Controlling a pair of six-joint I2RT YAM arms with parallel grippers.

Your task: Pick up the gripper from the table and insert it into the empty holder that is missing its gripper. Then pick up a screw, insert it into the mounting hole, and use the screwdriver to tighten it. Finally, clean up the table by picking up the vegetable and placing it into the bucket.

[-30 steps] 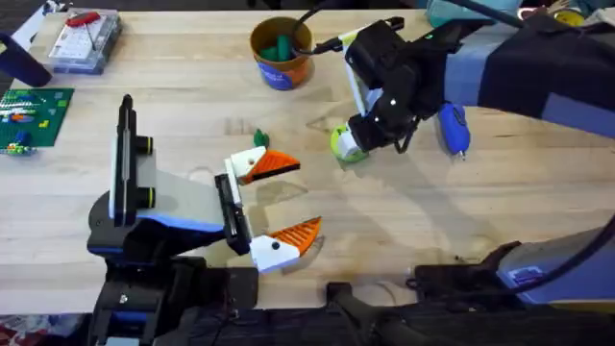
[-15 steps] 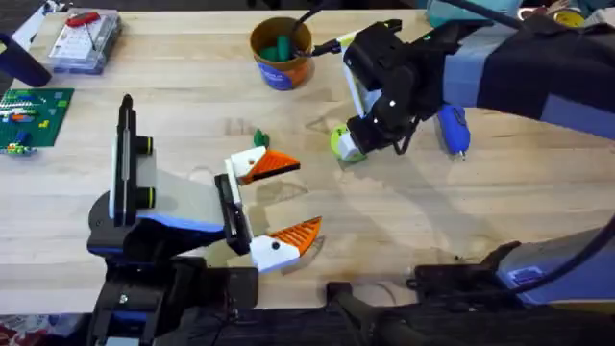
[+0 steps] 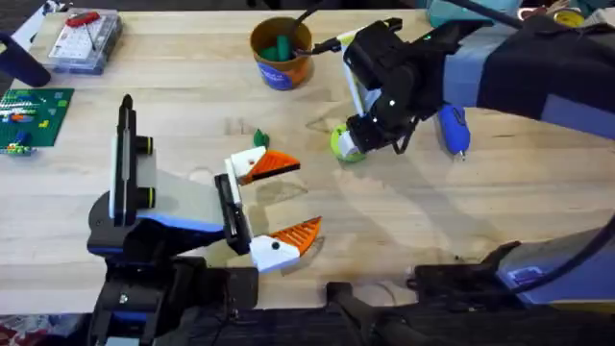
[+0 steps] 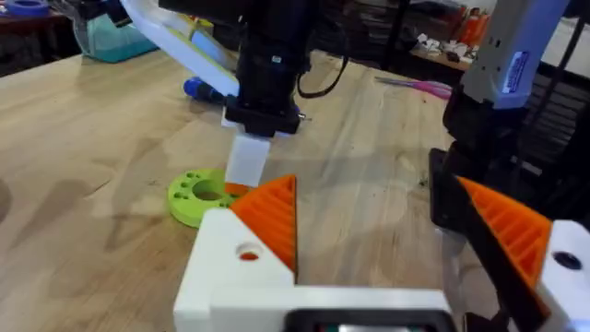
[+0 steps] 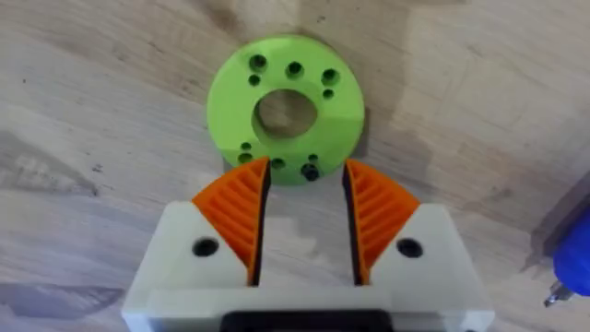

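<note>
The small dark screw point(image 5: 311, 171) sticks up from its hole point(image 5: 309, 175), so I expect the screw to come free and leave the green ring lying flat when I lift.
A green ring point(image 5: 286, 106) with several small holes lies flat on the wooden table point(image 3: 192, 106), also in the overhead view point(image 3: 344, 144) and the left wrist view point(image 4: 198, 195). My right gripper point(image 5: 304, 175) points down at the ring's near edge, open, its orange pads point(image 5: 235, 212) straddling a small dark screw point(image 5: 311, 172) that sits in the ring. The blue screwdriver point(image 3: 454, 130) lies just right of that arm. The orange-brown bucket point(image 3: 281, 53) stands at the back with something green inside. A small green piece point(image 3: 259, 137) lies near my left gripper point(image 3: 288, 199), which is open and holds nothing.
A clear plastic box point(image 3: 82, 38) with a red tool and a green board point(image 3: 29, 115) sit at the far left. The right arm point(image 3: 519, 67) spans the back right of the table. Bare wood stretches across the middle and front right.
The right gripper has stayed almost still over the green ring. The left arm has not moved.
</note>
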